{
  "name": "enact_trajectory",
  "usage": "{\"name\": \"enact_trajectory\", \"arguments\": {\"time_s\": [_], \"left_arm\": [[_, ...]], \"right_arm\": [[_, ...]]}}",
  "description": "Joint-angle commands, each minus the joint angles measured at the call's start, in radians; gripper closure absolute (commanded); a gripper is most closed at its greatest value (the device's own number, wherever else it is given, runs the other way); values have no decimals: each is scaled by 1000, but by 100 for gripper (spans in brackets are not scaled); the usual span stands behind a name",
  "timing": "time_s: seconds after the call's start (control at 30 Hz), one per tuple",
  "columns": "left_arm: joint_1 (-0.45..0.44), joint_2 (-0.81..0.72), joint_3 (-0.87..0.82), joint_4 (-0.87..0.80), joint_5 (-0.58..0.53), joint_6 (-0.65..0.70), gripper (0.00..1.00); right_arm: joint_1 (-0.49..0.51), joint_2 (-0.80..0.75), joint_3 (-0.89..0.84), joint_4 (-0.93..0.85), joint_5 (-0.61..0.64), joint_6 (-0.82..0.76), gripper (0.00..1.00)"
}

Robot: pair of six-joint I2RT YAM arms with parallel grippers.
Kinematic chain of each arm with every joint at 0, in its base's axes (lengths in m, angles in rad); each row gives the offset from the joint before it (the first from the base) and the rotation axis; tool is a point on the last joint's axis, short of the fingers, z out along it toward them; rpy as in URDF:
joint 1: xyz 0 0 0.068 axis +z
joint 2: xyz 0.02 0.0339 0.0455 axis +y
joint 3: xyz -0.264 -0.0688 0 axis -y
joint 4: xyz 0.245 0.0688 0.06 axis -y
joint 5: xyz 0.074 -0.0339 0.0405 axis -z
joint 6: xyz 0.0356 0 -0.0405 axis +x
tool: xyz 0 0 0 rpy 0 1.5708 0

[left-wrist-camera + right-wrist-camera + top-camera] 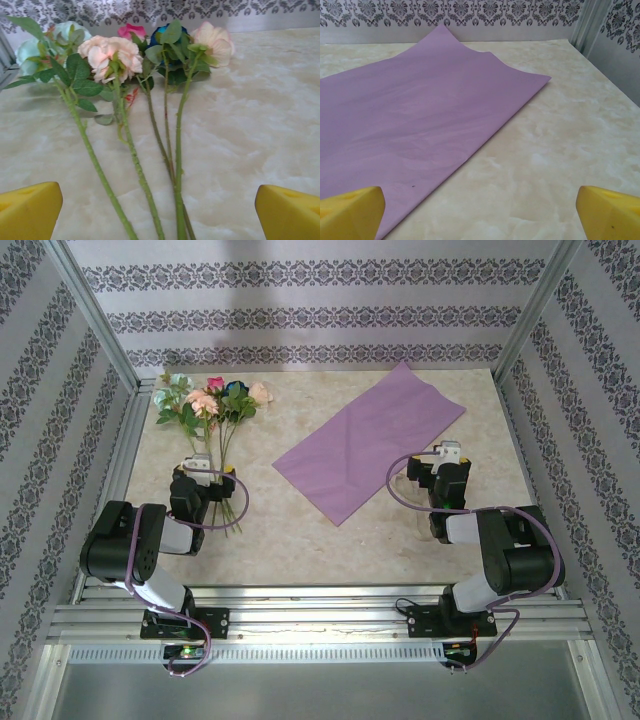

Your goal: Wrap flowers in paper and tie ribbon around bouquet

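Note:
I will first raise my left gripper, then bring it down to the lilac paper's nearest corner and close on that corner, as there is open table from the flower stems to it.
The flowers lie loose at the back left of the table, blooms toward the far wall and thin green stems running back toward me. My left gripper is open at the stem ends; its yellow fingertips stand wide on either side of the stems without touching them. The lilac paper lies flat and diagonal in the middle, apart from the flowers. My right gripper is open just off the paper's right edge, nothing between its yellow fingertips. The ribbon is mostly hidden under my right gripper.
The marble-patterned table is boxed in by patterned walls and aluminium frame posts. Purple cables loop from both arms over the table. Bare tabletop stretches right of the paper.

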Motion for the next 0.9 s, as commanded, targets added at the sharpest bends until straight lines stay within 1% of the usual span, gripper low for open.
{"name": "enact_trajectory", "arguments": {"time_s": [0.0, 0.1, 0.2, 0.27, 0.33, 0.4, 0.47, 0.5, 0.53, 0.57, 0.6, 0.63, 0.67, 0.7, 0.73, 0.77, 0.8, 0.83, 0.87], "left_arm": [[0, -1, 18, -4, -53, -23, 1], [0, -3, 9, 12, -69, -31, 1], [1, 5, -23, 88, -141, -57, 1], [0, -5, -48, 130, -169, -62, 1], [-13, -50, -54, 107, -174, -47, 1], [-42, -157, -36, -25, -257, -38, 1], [-58, -309, 41, -281, -334, -44, 1], [-62, -369, 84, -375, -354, -46, 1], [-70, -415, 142, -453, -388, -55, 1], [-80, -448, 218, -543, -447, -94, 1], [-85, -471, 306, -699, -505, -180, 1], [-83, -488, 450, -959, -474, -312, 1], [-77, -483, 569, -1153, -399, -396, 1], [-76, -472, 633, -1248, -362, -519, 1], [-43, -453, 659, -1249, -223, -635, 1], [4, -415, 676, -1215, -44, -735, 1], [20, -365, 715, -1229, 51, -790, 1], [16, -301, 797, -1314, 117, -807, 0], [-10, -233, 877, -1399, 157, -800, 7]], "right_arm": [[-10, 9, 10, 22, -21, -8, 2], [-13, 7, 10, 22, -32, -8, 2], [-16, -13, -4, 39, -42, -10, 2], [-7, -51, -4, 27, -11, -12, 2], [8, -111, -4, -15, 32, -23, 2], [34, -191, -3, -97, 90, -36, 2], [72, -303, 24, -175, 149, -72, 2], [98, -348, 46, -212, 196, -89, 2], [131, -398, 106, -297, 249, -96, 2], [149, -431, 213, -447, 284, -62, 2], [149, -446, 317, -609, 286, 46, 2], [125, -446, 466, -889, 198, 203, 2], [86, -434, 595, -1069, 13, 316, 2], [62, -420, 628, -1121, -54, 444, 2], [33, -402, 622, -1087, -160, 553, 2], [7, -374, 629, -1046, -300, 576, 2], [21, -335, 692, -1117, -303, 572, 2], [87, -278, 794, -1283, -198, 531, 5], [163, -213, 877, -1417, -97, 492, 12]]}}
